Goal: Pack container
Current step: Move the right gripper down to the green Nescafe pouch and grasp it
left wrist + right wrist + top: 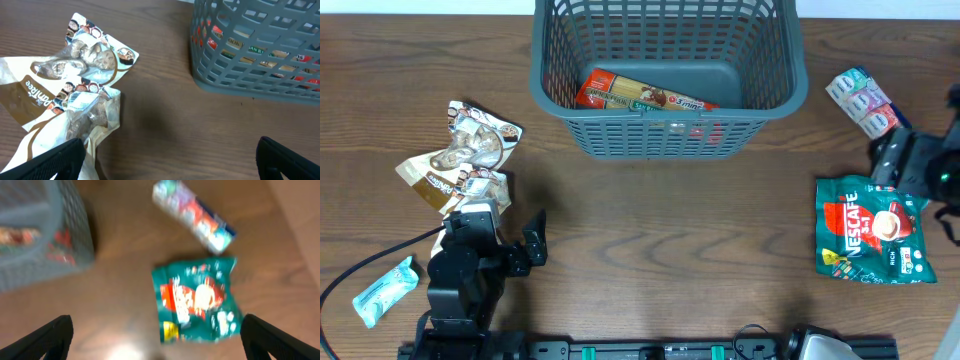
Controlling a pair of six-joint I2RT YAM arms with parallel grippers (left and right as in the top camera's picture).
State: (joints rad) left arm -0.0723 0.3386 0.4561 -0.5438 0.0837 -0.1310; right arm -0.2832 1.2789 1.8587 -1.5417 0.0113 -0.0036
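The green Nescafe packet (860, 240) is flat and uncovered under my open right gripper, so I should go on going down toward the red cup (892, 224) until my fingers grip the packet.
The dark grey lattice basket (665, 112) stands at the back centre of the table and holds a red and yellow packet (640, 97). The basket also shows in the left wrist view (250, 75) and the right wrist view (45, 255). My left gripper (508, 224) (170, 162) is open and empty, low over the table, with its left finger at the edge of the brown and white snack packets (460, 155) (75, 85). My right gripper (892, 165) (157, 340) is open and empty above the green Nescafe packet (875, 230) (197, 300). The right wrist view is blurred.
A colourful packet (863, 100) (195, 215) lies at the back right, beyond the green one. A light blue packet (385, 290) lies at the front left beside the left arm's cable. Bare wood lies between the two arms in front of the basket.
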